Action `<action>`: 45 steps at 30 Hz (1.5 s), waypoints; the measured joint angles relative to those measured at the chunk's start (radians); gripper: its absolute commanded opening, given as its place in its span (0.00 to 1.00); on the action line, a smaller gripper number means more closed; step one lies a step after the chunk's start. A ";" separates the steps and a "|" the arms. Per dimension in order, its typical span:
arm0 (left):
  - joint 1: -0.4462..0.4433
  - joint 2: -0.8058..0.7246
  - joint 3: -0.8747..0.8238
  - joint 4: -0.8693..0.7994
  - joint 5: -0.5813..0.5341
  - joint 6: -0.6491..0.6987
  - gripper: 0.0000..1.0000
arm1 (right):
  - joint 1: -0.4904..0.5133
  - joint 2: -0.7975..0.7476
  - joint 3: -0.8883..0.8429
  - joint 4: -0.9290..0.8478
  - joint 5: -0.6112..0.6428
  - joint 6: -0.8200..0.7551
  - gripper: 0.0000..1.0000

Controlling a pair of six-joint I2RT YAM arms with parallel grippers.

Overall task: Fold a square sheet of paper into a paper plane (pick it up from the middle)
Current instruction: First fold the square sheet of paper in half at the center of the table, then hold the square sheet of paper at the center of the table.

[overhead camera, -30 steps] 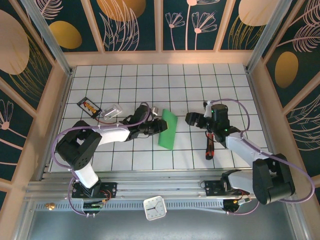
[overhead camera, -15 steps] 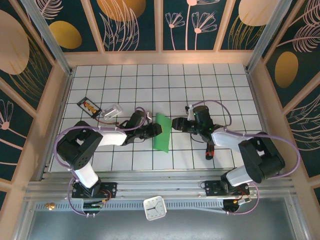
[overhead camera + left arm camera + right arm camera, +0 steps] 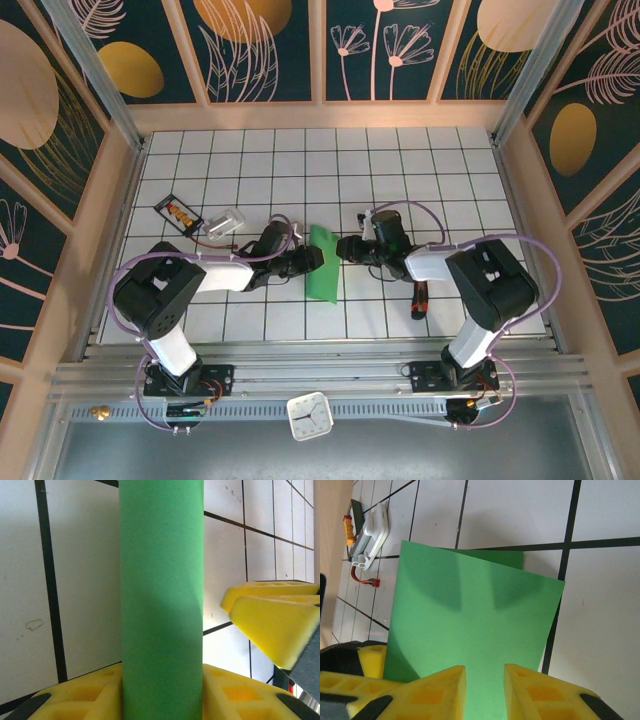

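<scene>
My left gripper needs to loosen, shift its hold on the folded side (image 3: pixel 162 610) and line up the edges before creasing, because the sheet's upper half is slanted over its lower half (image 3: pixel 505 557).
The square sheet of paper (image 3: pixel 326 270) is a narrow folded bright-green shape, held off the tiles at mid-table. My left gripper (image 3: pixel 312 260) reaches in from the left and is shut on it. In the left wrist view the green strip (image 3: pixel 160 580) fills the gap of the left gripper (image 3: pixel 161 690). My right gripper (image 3: pixel 345 248) sits at the paper's right side. In the right wrist view the right gripper (image 3: pixel 485 680) has its jaws a narrow gap apart in front of the green face (image 3: pixel 470 610). Its yellow fingers (image 3: pixel 270 625) show beside the strip. The paper plane is out of view.
A red-handled tool (image 3: pixel 418 298) lies on the tiles right of the grippers. A black-and-orange item (image 3: pixel 178 213) and a pale connector block (image 3: pixel 226 221) lie at the left, the block (image 3: pixel 367 535) also in the right wrist view. Wooden walls ring the grid. A clock (image 3: pixel 309 415) sits on the front rail.
My right gripper has swung left up to the paper, and its jaws have narrowed. The left gripper drew the paper slightly left, then held still.
</scene>
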 measured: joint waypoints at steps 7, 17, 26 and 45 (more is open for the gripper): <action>0.000 0.000 0.000 -0.027 -0.019 0.027 0.47 | 0.000 0.061 0.013 0.030 -0.018 0.001 0.20; 0.000 0.000 0.032 -0.094 -0.042 0.063 0.65 | 0.000 0.100 0.024 0.039 -0.018 0.005 0.20; 0.000 0.000 0.066 -0.174 -0.075 0.078 0.61 | 0.000 0.105 0.031 0.038 -0.019 0.008 0.20; 0.000 0.006 0.066 -0.192 -0.168 -0.037 0.46 | 0.000 0.112 0.060 0.038 -0.048 0.007 0.26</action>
